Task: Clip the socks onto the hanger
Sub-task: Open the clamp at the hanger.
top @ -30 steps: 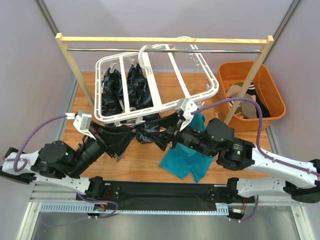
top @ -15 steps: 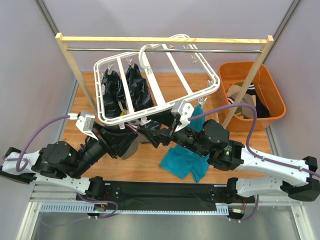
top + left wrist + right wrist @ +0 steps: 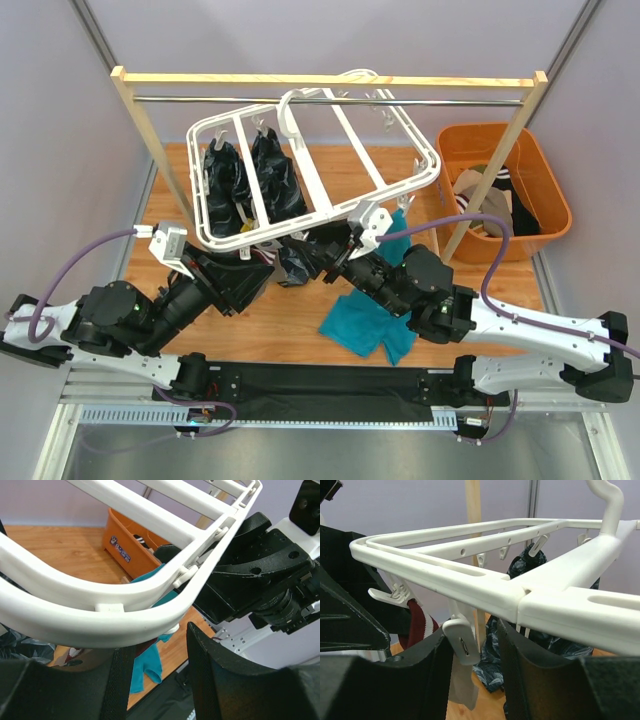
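Observation:
The dark red sock part [image 3: 418, 624] dangles outside the small white clip, so next my right gripper squeezes the clip [image 3: 462, 640] open before my left gripper guides the sock in.
The white hanger [image 3: 312, 205] hangs tilted from the rail, its front rim over both grippers. My right gripper [image 3: 475, 650] is open around a small white clip [image 3: 463, 641]. The clip rests against the left finger and stands apart from the right one. A beige sock end [image 3: 462, 687] dangles below that clip, and a dark red striped sock part [image 3: 419, 624] shows beside it. My left gripper [image 3: 157, 675] is open just under the hanger rim [image 3: 125, 615], with nothing between its fingers. A teal cloth [image 3: 365, 325] lies on the table.
A dark glossy patterned cloth [image 3: 245, 180] hangs from the hanger's far left. An orange bin [image 3: 535, 160] with more socks sits at the right, behind a wooden rack post [image 3: 495, 170]. The rack's metal rail [image 3: 330, 100] runs across the back.
My right arm has moved left, up to the hanger's front rim, and its jaws have narrowed about the clip. The left arm has barely moved.

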Motion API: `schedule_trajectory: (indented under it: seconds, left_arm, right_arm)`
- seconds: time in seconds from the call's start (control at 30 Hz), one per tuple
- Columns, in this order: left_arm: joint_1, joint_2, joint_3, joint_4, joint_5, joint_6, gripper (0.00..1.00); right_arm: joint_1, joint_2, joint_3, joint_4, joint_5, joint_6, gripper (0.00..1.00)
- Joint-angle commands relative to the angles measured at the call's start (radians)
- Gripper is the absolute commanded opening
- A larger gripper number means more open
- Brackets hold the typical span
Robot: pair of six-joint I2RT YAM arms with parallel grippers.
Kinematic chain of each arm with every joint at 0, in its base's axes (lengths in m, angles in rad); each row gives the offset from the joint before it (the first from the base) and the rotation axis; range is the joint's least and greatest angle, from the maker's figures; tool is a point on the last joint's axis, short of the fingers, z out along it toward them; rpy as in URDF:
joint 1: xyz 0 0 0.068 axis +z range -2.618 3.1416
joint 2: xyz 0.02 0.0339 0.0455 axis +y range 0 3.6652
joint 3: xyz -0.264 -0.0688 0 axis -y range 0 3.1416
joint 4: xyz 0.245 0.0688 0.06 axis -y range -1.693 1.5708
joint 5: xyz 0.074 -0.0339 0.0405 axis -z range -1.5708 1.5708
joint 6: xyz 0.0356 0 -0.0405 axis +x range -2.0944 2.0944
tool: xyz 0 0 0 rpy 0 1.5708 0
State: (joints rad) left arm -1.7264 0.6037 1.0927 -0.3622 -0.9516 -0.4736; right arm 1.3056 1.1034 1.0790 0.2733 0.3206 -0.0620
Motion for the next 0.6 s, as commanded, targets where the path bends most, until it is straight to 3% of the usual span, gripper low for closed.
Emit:
schedule_trajectory:
  seconds: [0.0,0.23,0.33,0.47,0.57]
  left_arm:
    - [-0.001,0.013,0.036,0.016,0.004,0.004,0.51]
    - [-0.001,0.016,0.029,0.046,0.030,0.006,0.51]
    - [-0.001,0.015,0.024,0.091,0.074,0.009,0.51]
    - [-0.001,0.022,0.018,0.183,0.143,0.009,0.51]
    - [-0.002,0.047,0.035,0.218,0.195,-0.016,0.52]
  right_arm:
    - [0.000,-0.010,-0.007,0.087,0.035,-0.015,0.40]
    - [0.000,-0.074,-0.044,0.072,-0.023,0.019,0.15]
    - [-0.002,-0.103,-0.033,0.014,-0.049,0.050,0.10]
    - [-0.002,-0.106,0.039,-0.139,-0.080,0.108,0.00]
    - [-0.002,-0.091,0.134,-0.358,-0.092,0.154,0.00]
